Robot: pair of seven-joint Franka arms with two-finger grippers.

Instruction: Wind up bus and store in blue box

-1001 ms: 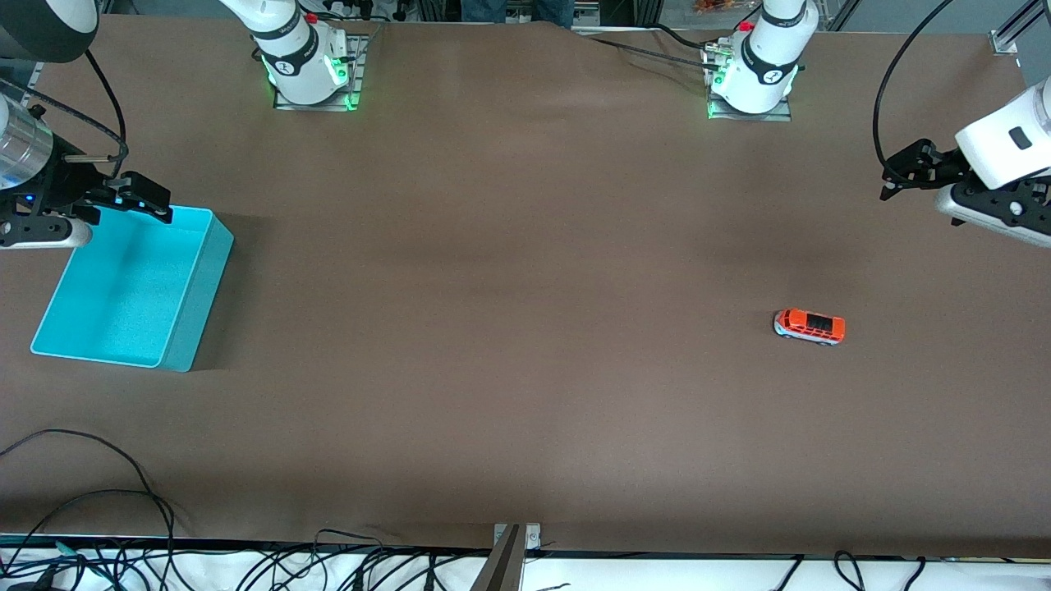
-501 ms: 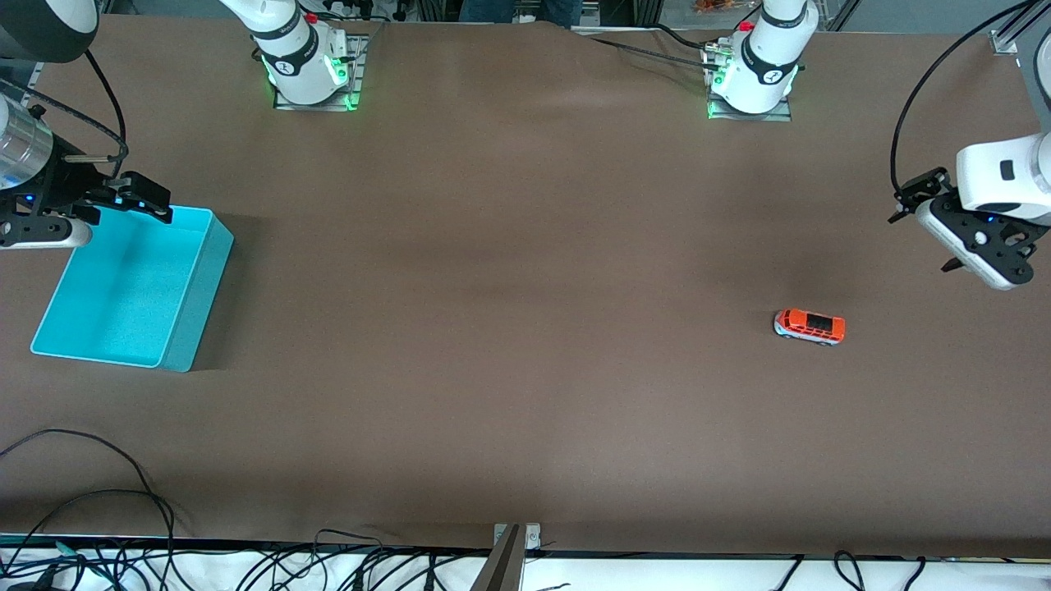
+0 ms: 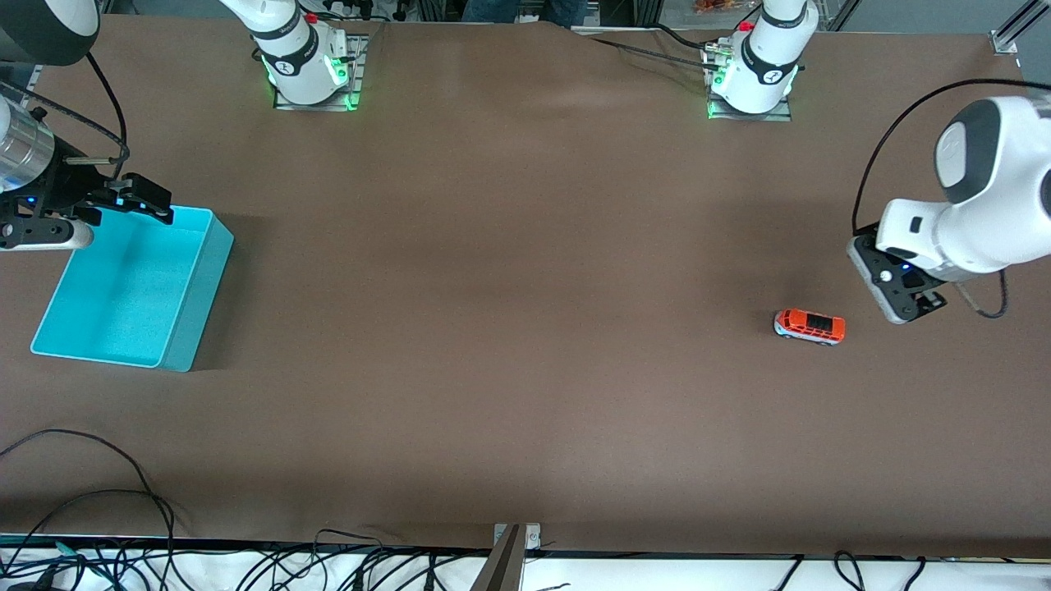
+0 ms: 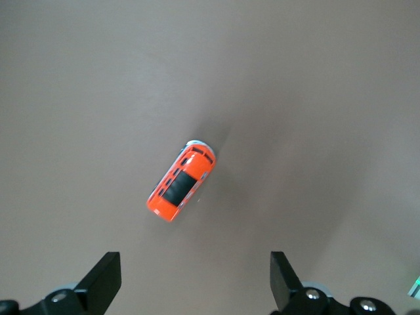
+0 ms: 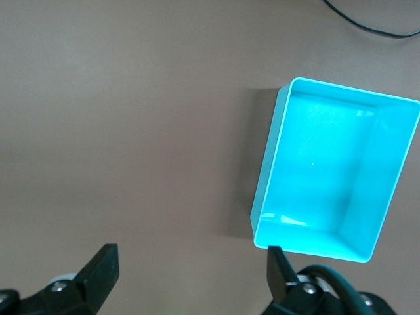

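Note:
My left gripper should keep lowering and turning its open fingers, which face the upright bus (image 3: 810,326), until they are beside its long sides (image 3: 806,336), which stand free.
The bus (image 3: 810,326), a small orange toy with a dark roof panel, stands on the brown table toward the left arm's end. My left gripper (image 3: 901,295) hangs over the bare table just beside it. In the left wrist view the bus (image 4: 181,182) lies ahead of the left gripper (image 4: 195,282), whose jaws are open and empty. The blue box (image 3: 201,287) stands open and empty at the right arm's end. My right gripper (image 3: 90,215) waits above the box's corner nearest the right arm's base. It is open (image 5: 190,272) over bare table beside the blue box (image 5: 269,170).
Loose black cables (image 3: 98,501) trail over the table edge nearest the front camera. A metal bracket (image 3: 516,538) sits on that edge. Both arm bases (image 3: 305,70) stand along the edge farthest from the camera.
The left arm has swung in from the table's end and turned its gripper downward, close beside the bus. The right arm, bus and box have not moved.

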